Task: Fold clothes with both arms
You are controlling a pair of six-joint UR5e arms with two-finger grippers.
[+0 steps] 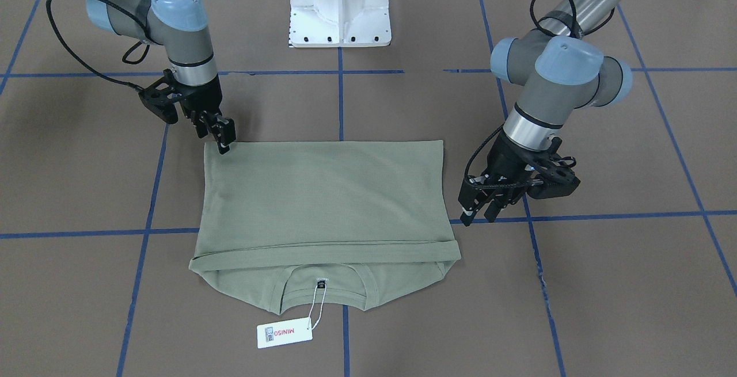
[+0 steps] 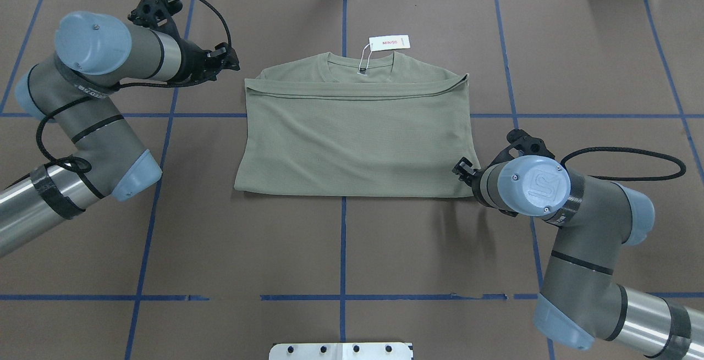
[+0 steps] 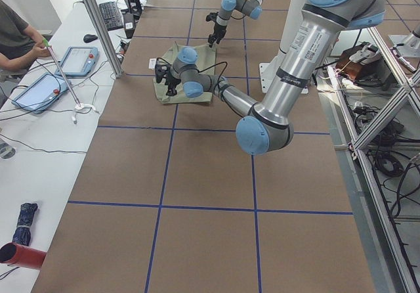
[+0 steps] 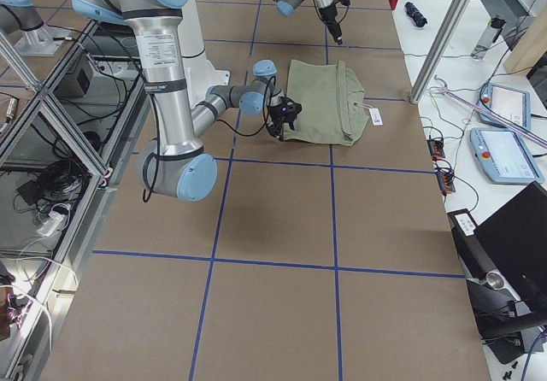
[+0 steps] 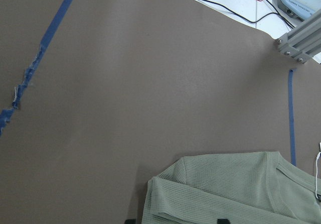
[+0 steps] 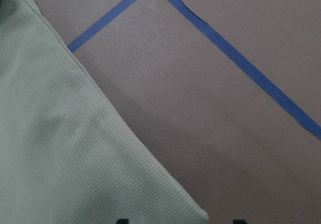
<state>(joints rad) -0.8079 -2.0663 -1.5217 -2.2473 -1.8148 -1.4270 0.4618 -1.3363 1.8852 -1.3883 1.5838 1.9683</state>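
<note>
The whole folded shirt [image 1: 323, 194] will slide and turn and keep its fold when the robot pulls the shirt's near corner, because the olive-green shirt's layers lie flat together [image 1: 325, 253].
The olive-green shirt [image 1: 322, 193] lies folded into a flat rectangle, its lower half laid over its chest. The collar and the white hang tag [image 1: 285, 335] are on the side away from the robot. It also shows from overhead [image 2: 352, 140]. My left gripper [image 1: 479, 216] is open and empty, just off the shirt's edge by the fold line [image 2: 228, 63]; in the left wrist view the shirt's corner [image 5: 225, 189] lies ahead of the spread jaws. My right gripper [image 1: 223, 138] is open, low over the shirt's near corner [image 2: 461, 169], which the right wrist view shows [image 6: 60, 148].
The white pedestal [image 1: 339, 8] stands on the robot's side of the brown table, which is marked with blue tape lines [image 2: 343, 250]. A side table with tablets [image 3: 79, 60] and a seated person [image 3: 13, 37] lie beyond the long edge across from the robot.
</note>
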